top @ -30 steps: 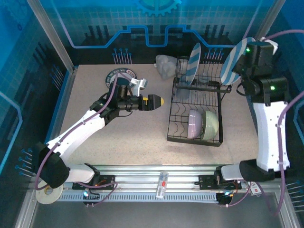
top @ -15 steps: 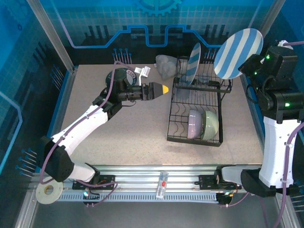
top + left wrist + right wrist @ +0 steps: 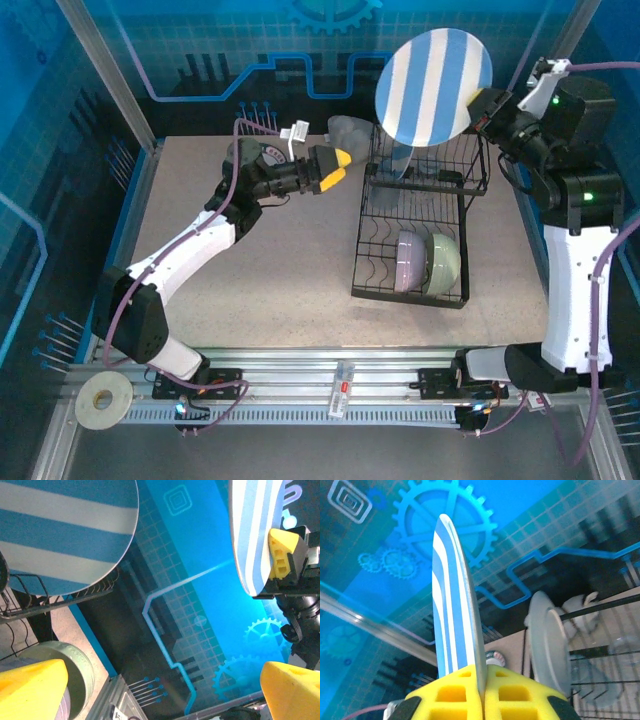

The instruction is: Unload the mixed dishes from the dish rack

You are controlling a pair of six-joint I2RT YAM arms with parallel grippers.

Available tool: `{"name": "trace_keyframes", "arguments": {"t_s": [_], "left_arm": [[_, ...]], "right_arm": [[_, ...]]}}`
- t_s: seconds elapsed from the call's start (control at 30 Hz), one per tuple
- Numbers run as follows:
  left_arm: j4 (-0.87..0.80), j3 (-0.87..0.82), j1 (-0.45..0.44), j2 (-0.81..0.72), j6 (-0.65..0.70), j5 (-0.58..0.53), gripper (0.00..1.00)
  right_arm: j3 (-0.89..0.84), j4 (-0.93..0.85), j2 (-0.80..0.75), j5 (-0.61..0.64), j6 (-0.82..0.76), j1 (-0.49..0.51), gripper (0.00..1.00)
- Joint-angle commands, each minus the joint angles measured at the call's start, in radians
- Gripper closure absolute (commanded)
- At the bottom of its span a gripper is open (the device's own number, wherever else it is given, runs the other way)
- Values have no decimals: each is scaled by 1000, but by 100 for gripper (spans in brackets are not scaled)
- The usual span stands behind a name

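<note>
The held plate's free edge [image 3: 380,106] faces the robot's open left gripper across clear space, so the right gripper should bring the plate closer until the left gripper's fingers can shut on that edge [image 3: 384,122].
My right gripper [image 3: 478,108] is shut on the rim of a blue-and-white striped plate [image 3: 432,88], held high over the back of the black wire dish rack [image 3: 462,215]. In the right wrist view this plate [image 3: 454,600] stands edge-on between the yellow pads [image 3: 445,697]. A second plate [image 3: 550,645] stands in the rack's slots, mostly hidden in the top view. A lavender bowl [image 3: 408,262] and a pale green bowl [image 3: 446,260] sit in the lower basket. My left gripper [image 3: 342,162] is open and holds nothing, just left of the rack's upper tier; its view shows the racked plate [image 3: 65,530] and the held plate [image 3: 252,530].
A grey crumpled-looking object [image 3: 348,130] lies behind the rack's left corner. A round dark emblem [image 3: 262,153] on the table is partly covered by my left arm. A tape roll [image 3: 103,400] sits off the table at the front left. Blue enclosure walls stand close behind.
The right arm has lifted the striped plate and swung it left, from the rack's right side to above its back. My left gripper moved back and right toward the rack's upper left.
</note>
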Motion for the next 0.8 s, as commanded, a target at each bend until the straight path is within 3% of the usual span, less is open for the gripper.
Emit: {"name": "trace_keyframes", "arguments": {"t_s": [0.0,0.4,0.6,0.77], "left_arm": [[68,18,17,-16,-34,-49,1],[74,65,28,1,-14,-78,1],[115,81,35,27,-43,-87,8],[150,96,44,53,-85,-78,19]], "right_arm": [[42,92,39,-126,46,22,100],[-69,102,25,-95,33,155,100],[-160,117,-36,-88,51,177,100],[-223,136,-79,-86,65,179,100]]}}
